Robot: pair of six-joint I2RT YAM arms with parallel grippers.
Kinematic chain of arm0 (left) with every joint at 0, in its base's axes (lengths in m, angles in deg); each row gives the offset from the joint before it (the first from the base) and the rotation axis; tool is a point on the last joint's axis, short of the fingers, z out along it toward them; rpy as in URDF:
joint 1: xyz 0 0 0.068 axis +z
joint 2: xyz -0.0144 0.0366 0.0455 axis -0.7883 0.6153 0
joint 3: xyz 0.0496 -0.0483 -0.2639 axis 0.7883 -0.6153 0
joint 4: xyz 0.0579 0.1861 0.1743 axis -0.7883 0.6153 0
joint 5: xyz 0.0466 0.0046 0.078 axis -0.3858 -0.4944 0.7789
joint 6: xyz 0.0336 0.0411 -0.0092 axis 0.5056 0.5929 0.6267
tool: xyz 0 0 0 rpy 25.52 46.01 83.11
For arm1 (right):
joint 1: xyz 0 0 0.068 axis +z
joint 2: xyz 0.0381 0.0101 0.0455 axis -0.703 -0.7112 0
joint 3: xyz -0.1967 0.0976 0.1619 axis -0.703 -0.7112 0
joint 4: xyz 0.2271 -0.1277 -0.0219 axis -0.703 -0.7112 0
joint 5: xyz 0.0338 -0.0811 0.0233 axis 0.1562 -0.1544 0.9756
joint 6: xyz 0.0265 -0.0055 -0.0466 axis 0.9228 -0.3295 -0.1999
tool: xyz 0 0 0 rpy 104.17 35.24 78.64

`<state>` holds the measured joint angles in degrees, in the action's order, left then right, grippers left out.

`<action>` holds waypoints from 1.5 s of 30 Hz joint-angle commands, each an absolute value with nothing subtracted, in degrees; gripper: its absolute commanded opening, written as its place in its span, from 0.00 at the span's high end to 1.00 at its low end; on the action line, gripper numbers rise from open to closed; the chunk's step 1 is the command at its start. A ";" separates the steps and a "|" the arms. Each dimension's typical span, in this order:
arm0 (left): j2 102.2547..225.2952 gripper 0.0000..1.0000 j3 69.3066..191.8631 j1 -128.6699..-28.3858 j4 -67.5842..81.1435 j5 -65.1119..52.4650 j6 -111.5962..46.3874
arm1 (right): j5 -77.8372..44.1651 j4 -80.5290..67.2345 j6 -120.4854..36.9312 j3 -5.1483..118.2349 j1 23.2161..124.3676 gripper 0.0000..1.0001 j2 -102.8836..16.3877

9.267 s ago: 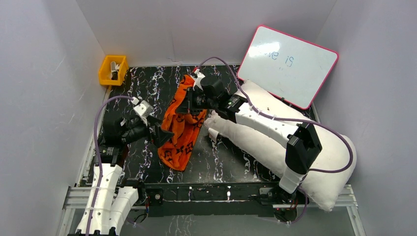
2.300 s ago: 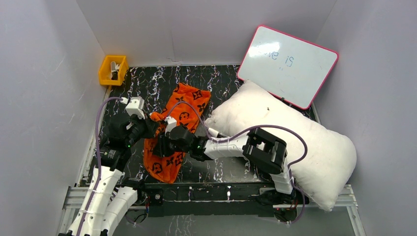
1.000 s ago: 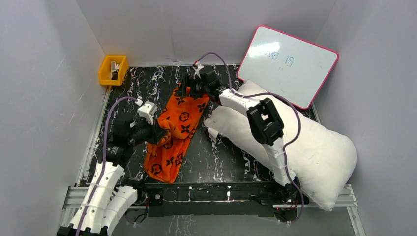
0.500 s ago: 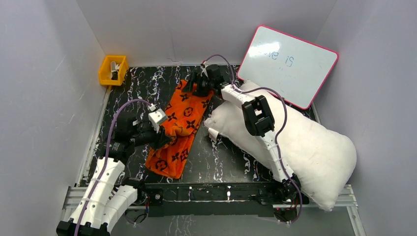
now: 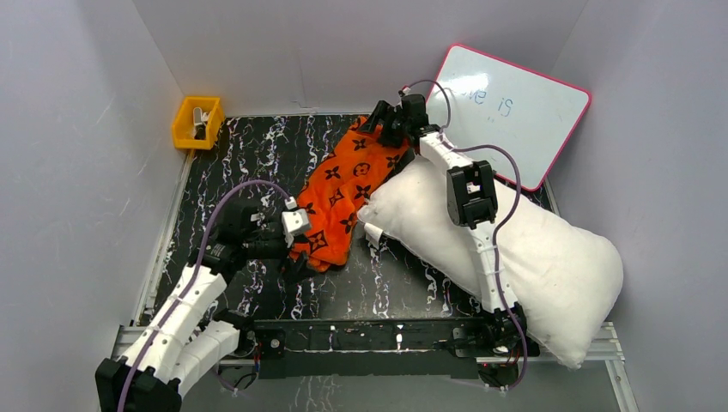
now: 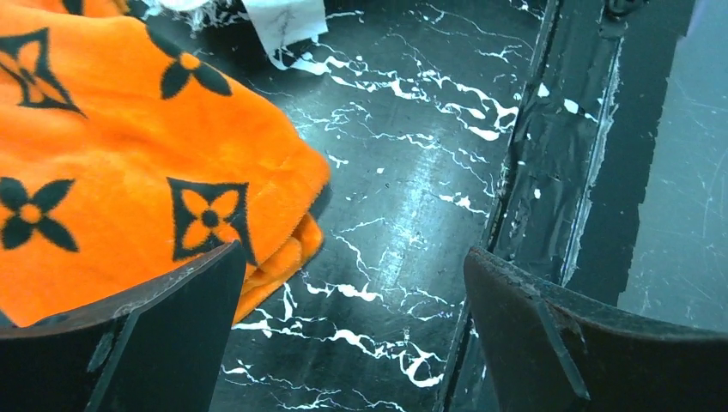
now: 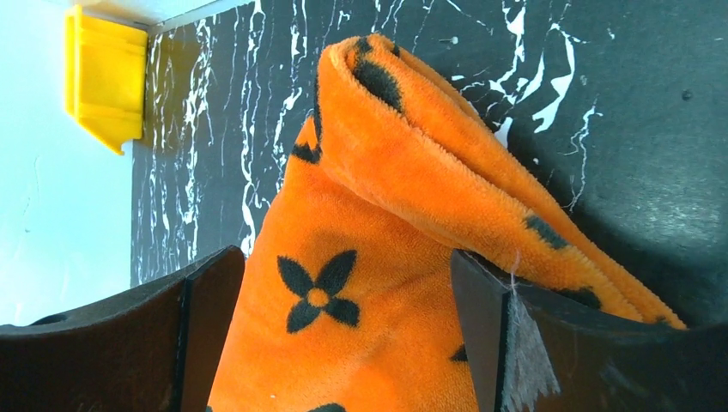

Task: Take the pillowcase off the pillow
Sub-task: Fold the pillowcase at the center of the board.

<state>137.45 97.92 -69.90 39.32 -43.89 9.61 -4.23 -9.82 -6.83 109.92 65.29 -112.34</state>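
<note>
The pillowcase's near end is outside my left gripper's fingers, so I should move back, grab the pillowcase's edge away from the pillow and pull it clear.
The orange pillowcase with black motifs lies crumpled on the black marble table, off the pillow, its right edge against it. The plump white pillow lies bare at the right. My left gripper hovers at the pillowcase's near end. In the left wrist view it is open over bare table, with the pillowcase beside its left finger. My right gripper is at the pillowcase's far end. Seen from the right wrist it stands open, with a rolled fold of the pillowcase spread under its wide jaws.
A yellow bin sits in the back left corner, also in the right wrist view. A pink-framed whiteboard leans on the back right wall behind the pillow. The table's front rail runs just in front of my left gripper.
My right gripper has let go of the pillowcase and opened. The pillowcase has shifted right and back, against the pillow. My right arm has swung toward the back right.
</note>
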 commanded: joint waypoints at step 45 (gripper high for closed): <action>137.20 0.02 59.50 -65.59 -10.34 -8.61 -106.39 | 4.55 2.42 -23.06 83.68 58.54 0.01 -84.39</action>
<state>132.64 63.93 -65.59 -0.88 -8.39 -105.80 3.01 -2.39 -23.88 83.39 58.88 -89.06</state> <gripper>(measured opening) 0.982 0.985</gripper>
